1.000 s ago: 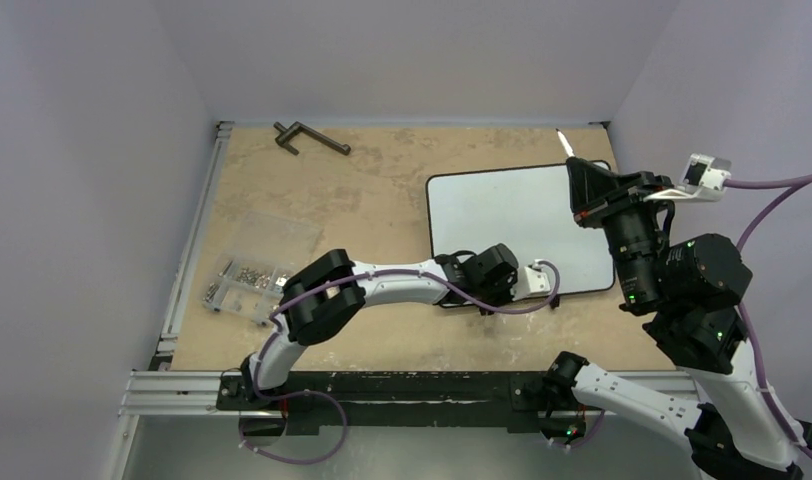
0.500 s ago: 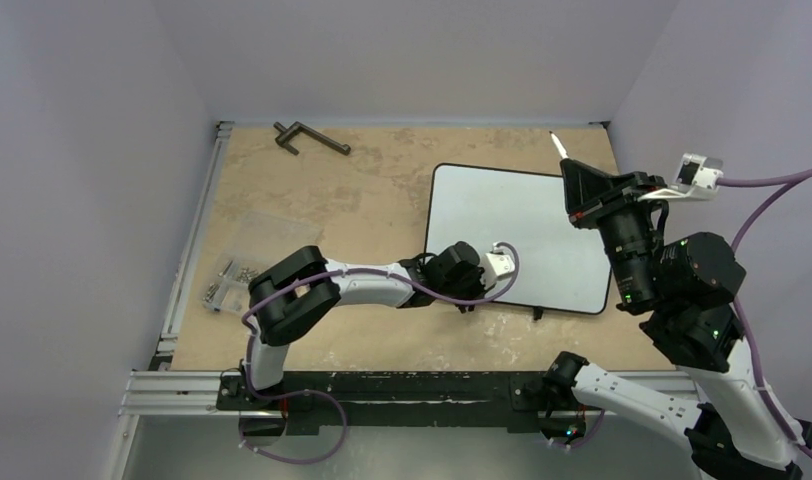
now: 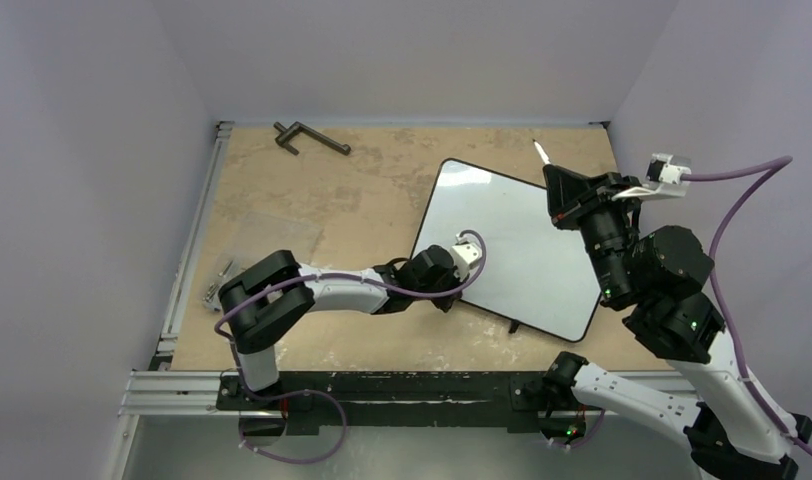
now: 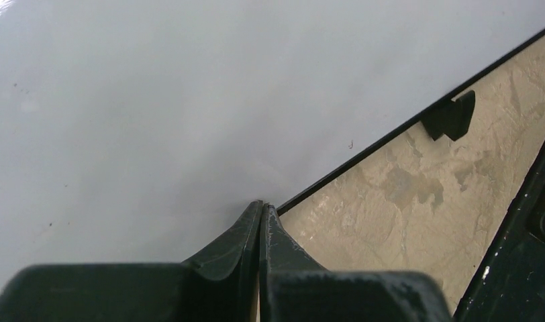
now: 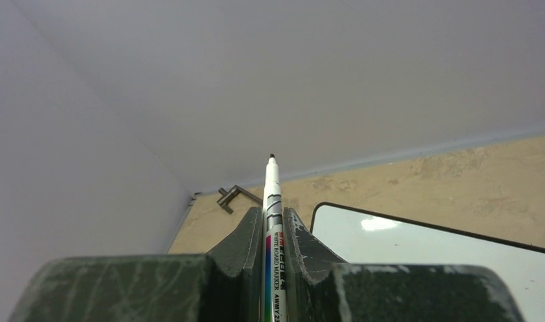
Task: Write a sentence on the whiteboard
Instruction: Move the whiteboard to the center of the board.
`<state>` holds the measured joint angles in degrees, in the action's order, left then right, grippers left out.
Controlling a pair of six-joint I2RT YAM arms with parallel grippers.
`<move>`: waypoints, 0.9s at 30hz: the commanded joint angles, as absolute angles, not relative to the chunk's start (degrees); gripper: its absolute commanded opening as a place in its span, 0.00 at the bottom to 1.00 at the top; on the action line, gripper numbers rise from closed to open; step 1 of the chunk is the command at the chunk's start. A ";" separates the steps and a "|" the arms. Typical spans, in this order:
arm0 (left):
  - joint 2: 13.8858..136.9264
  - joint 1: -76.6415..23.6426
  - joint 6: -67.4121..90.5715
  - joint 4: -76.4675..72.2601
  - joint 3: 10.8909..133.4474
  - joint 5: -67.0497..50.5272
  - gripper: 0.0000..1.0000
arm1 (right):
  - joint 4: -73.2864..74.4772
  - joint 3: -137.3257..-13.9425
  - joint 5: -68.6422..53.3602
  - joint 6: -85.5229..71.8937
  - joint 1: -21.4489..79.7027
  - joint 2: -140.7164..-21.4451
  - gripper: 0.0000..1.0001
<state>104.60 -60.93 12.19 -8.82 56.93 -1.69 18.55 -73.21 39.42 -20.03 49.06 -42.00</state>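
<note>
The left gripper's fingers meet the black rim [image 4: 302, 196] and the table beyond is clear, so the left gripper should carry on pulling the whiteboard toward the table's middle [image 3: 387, 225] and then let go.
The whiteboard [image 3: 512, 240] lies skewed on the table at centre right, and no writing shows on it. My left gripper [image 3: 450, 298] is shut, its tips at the board's near-left rim. In the left wrist view its closed fingertips [image 4: 262, 204] meet the black rim of the whiteboard [image 4: 189, 100], with a black foot [image 4: 451, 115] beside the rim. My right gripper [image 3: 554, 172] hovers over the board's far right corner, shut on a white marker [image 3: 540, 152] that points up and away. In the right wrist view the marker [image 5: 272, 194] sits between the fingers, above the whiteboard [image 5: 424, 245].
A dark metal handle tool [image 3: 310, 138] lies at the far left of the table and shows in the right wrist view [image 5: 231, 196]. A clear plastic box of small metal parts [image 3: 247, 265] sits at the left. An aluminium rail [image 3: 187, 260] runs along the left edge. Walls enclose the table.
My left arm has drawn back to the left, and the whiteboard has slid and turned clockwise with it. My right gripper has shifted slightly left with the marker.
</note>
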 commanded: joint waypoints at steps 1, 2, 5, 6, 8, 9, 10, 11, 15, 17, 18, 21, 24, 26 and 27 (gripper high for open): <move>105.32 -59.68 17.37 11.01 48.75 4.66 0.00 | 16.94 -72.73 39.37 -20.83 48.96 -41.90 0.00; 104.69 -59.74 18.39 10.80 47.72 4.93 0.00 | 16.94 -72.67 39.37 -20.83 48.96 -41.80 0.00; 103.21 -59.89 21.41 10.15 44.60 5.12 0.00 | 16.96 -72.49 39.51 -20.85 48.95 -41.71 0.00; 102.74 -60.17 22.43 9.81 43.70 4.96 0.00 | 16.92 -72.39 39.59 -20.83 49.00 -41.70 0.00; 101.52 -61.59 24.44 9.25 42.58 4.98 0.00 | 16.89 -72.26 39.57 -20.85 48.91 -41.65 0.00; 101.19 -62.60 25.36 9.49 42.51 5.20 0.00 | 16.72 -72.10 39.56 -20.89 48.95 -41.66 0.00; 101.01 -63.64 26.09 9.80 42.72 5.50 0.00 | 16.66 -72.06 39.56 -20.91 48.95 -41.68 0.00; 101.01 -64.68 26.80 10.30 43.14 5.75 0.00 | 16.64 -72.06 39.57 -20.98 48.94 -41.67 0.00; 100.91 -67.65 28.50 12.14 45.05 5.80 0.00 | 16.64 -72.00 39.42 -21.00 48.93 -41.59 0.00; 99.53 -67.92 28.25 14.89 46.87 6.79 0.00 | 16.64 -71.98 39.38 -21.01 48.91 -41.49 0.00; 98.25 -67.94 27.66 16.25 47.79 7.22 0.00 | 16.66 -72.11 39.38 -20.96 48.94 -41.48 0.00; 94.36 -67.94 24.74 21.28 52.19 8.55 0.10 | 16.94 -72.31 39.56 -20.72 49.00 -41.22 0.00; 91.68 -67.87 20.60 27.33 57.70 9.17 0.22 | 17.07 -72.01 40.21 -20.35 48.95 -41.06 0.00; 90.64 -67.81 17.95 30.51 61.27 9.39 0.29 | 17.39 -71.81 40.55 -20.22 48.94 -40.90 0.00; 89.96 -67.57 16.53 31.90 63.01 9.29 0.31 | 17.48 -71.58 40.69 -20.22 48.95 -40.81 0.00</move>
